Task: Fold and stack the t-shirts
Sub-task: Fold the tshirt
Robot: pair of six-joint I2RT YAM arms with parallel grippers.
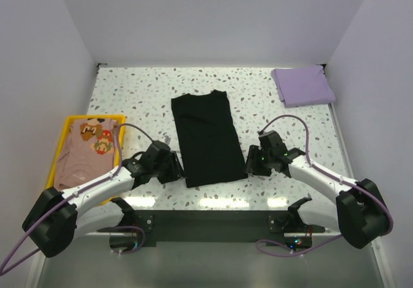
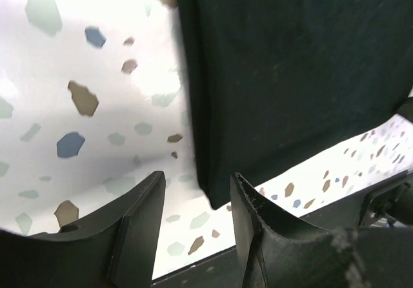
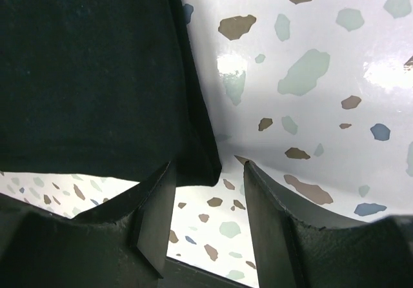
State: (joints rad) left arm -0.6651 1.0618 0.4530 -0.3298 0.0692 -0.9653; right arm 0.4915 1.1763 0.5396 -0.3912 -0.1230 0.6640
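I see that stacked layers show (image 3: pixel 199 117) along the side edge of the black t-shirt, so I expect the t-shirt's near end (image 1: pixel 217 175) to fold over with its layers together when I lift it.
A black t-shirt (image 1: pixel 205 136), folded into a long strip, lies flat in the middle of the table. My left gripper (image 1: pixel 175 167) is at its near left corner, open. In the left wrist view that corner of the black t-shirt (image 2: pixel 284 75) lies on the table between the left gripper's (image 2: pixel 197 194) spread fingers, not pinched. My right gripper (image 1: pixel 250 164) is at the near right corner, also open. The right wrist view has the black t-shirt's (image 3: pixel 90 68) corner lying loose between the right gripper's (image 3: pixel 208 181) fingers. A folded lavender t-shirt (image 1: pixel 302 85) rests at the far right. A peach printed t-shirt (image 1: pixel 87 152) lies crumpled in the tray.
A yellow plastic tray (image 1: pixel 71 119) sits at the table's left edge and holds the peach shirt. White walls close in the speckled table (image 1: pixel 142 94) on three sides. The dark near edge of the table (image 1: pixel 206 218) runs just behind both grippers.
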